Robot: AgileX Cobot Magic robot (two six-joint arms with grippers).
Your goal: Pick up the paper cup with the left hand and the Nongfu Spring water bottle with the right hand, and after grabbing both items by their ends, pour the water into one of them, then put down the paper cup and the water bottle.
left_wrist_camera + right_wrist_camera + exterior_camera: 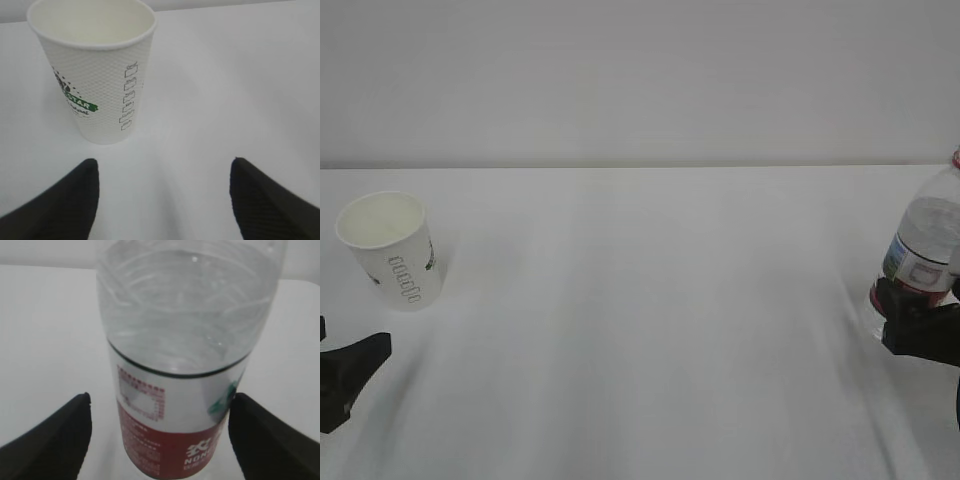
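Note:
The Nongfu Spring water bottle [918,255] will have to tip almost flat when the robot pours, because the water line [934,204] is below the bottle's neck.
The white paper cup [390,250] stands upright on the table at the left, empty, with green-black print on its side. My left gripper [345,375] sits low in front of it, open. In the left wrist view the cup [97,70] is ahead and to the left of the gap, outside the left gripper [163,167]. The Nongfu Spring water bottle [920,250] stands at the right edge, its top cut off. My right gripper [161,400] is open just in front of the bottle [185,340] at its red-and-white label. The left finger [75,430] stands clear of it and the right finger [255,435] is close beside it.
A white table [650,330] runs back to a plain pale wall [640,80]. Nothing else lies between cup and bottle.

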